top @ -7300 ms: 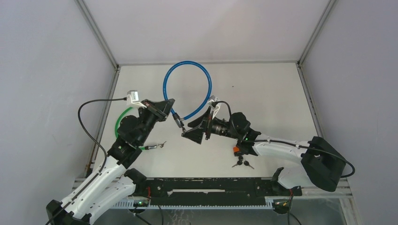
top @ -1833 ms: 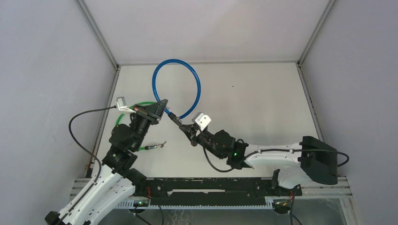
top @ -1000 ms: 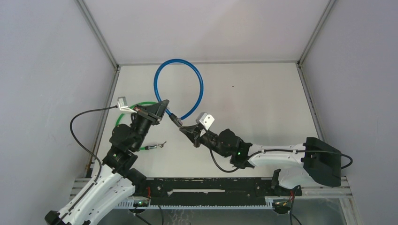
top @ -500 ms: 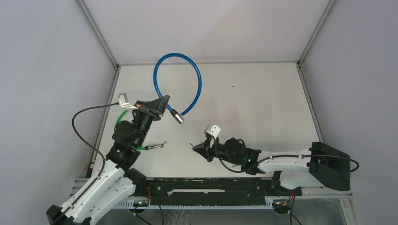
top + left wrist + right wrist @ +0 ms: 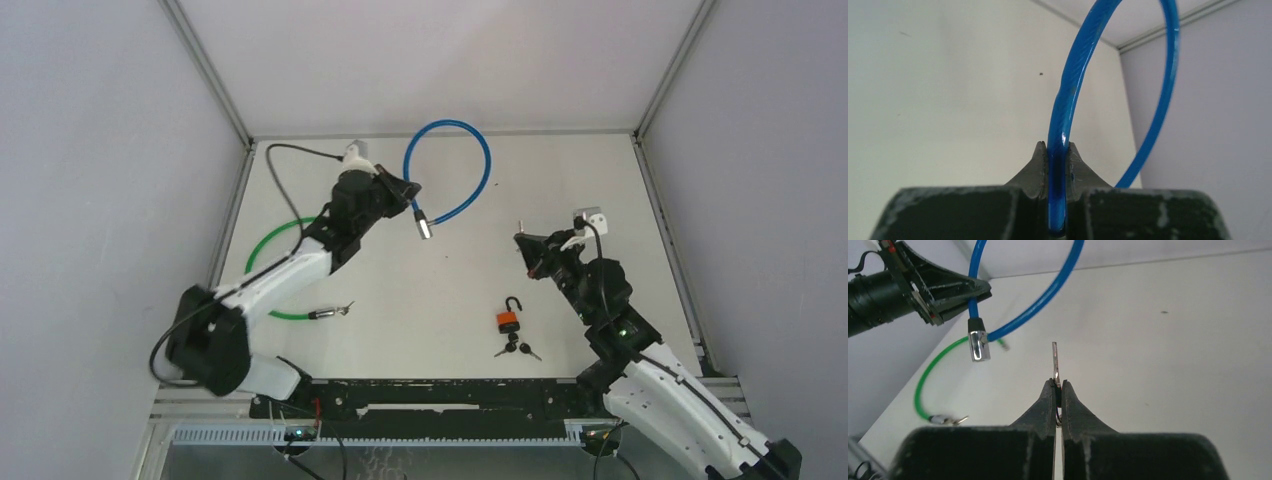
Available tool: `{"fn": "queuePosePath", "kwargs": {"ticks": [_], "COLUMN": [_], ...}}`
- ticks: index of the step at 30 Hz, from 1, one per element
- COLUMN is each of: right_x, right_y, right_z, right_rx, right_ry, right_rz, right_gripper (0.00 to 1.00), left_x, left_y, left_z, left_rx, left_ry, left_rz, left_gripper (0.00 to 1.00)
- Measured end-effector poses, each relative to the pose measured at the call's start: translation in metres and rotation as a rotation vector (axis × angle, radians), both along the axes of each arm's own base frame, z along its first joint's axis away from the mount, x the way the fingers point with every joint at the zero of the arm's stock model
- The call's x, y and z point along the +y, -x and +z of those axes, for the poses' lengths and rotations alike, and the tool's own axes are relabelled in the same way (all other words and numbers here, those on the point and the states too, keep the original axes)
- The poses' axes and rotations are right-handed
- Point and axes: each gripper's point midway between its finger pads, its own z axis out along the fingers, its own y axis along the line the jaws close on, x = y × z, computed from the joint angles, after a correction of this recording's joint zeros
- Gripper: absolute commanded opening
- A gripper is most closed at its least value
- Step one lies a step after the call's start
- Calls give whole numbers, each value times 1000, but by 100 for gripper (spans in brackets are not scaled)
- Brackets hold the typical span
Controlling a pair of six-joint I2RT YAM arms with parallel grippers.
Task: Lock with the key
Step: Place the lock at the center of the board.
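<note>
The two ends of the blue cable come together at the silver lock end (image 5: 424, 227), so my left gripper should go on carrying the cable's loop until it lies behind the orange padlock.
My left gripper (image 5: 408, 190) reaches toward the back of the table, shut on the blue cable lock (image 5: 452, 168). In the left wrist view the blue cable (image 5: 1060, 125) runs straight up between the closed fingers (image 5: 1038, 162). Its silver lock end (image 5: 424, 226) hangs free in the air, and the right wrist view shows that lock end (image 5: 978, 344) too. Right of centre, my right gripper (image 5: 527, 246) is shut on the key (image 5: 1055, 361), whose blade points away from the fingers. Key and lock end are well apart.
An orange padlock (image 5: 509, 320) with an open shackle lies near the front, a small bunch of keys (image 5: 516, 349) just below it. A green cable (image 5: 266, 262) loops on the left, its metal end (image 5: 330, 313) toward the middle. Grey walls enclose the table.
The left arm has swung to the back and right, carrying the blue cable. The right arm has pulled right and back with the key, so key and lock end are further apart.
</note>
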Motion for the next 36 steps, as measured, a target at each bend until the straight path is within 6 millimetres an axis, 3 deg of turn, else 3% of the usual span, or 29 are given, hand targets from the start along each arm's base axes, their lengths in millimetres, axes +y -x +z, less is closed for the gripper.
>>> {"fn": "queuePosePath", "kwargs": {"ticks": [7, 13, 17, 21, 25, 31, 34, 36], "right_x": [-73, -131, -149, -164, -180, -194, -198, -200], "right_y": [-38, -53, -57, -61, -68, -89, -98, -103], "right_z": [-4, -25, -38, -44, -51, -55, -62, -70], "right_rx": [157, 290, 358, 397, 436, 482, 510, 534], "right_ry": [-3, -44, -58, -104, -148, -185, -186, -185], "right_rz": [-273, -464, -531, -591, -652, -702, -715, -720], "right_gripper": [0, 0, 0, 0, 0, 0, 0, 0], "left_x": [-74, -142, -198, -249, -281, -300, -305, -308], "left_y": [-65, -107, -122, -122, -108, -74, -61, -57], "left_z": [-66, -90, -95, -108, -138, -199, -217, -218], "left_rx": [137, 160, 152, 159, 206, 324, 371, 373], "left_ry": [-39, -31, -26, -25, -53, -117, -128, -128], "left_rz": [-159, -249, -313, -376, -427, -476, -489, -502], "left_gripper": [0, 0, 0, 0, 0, 0, 0, 0]}}
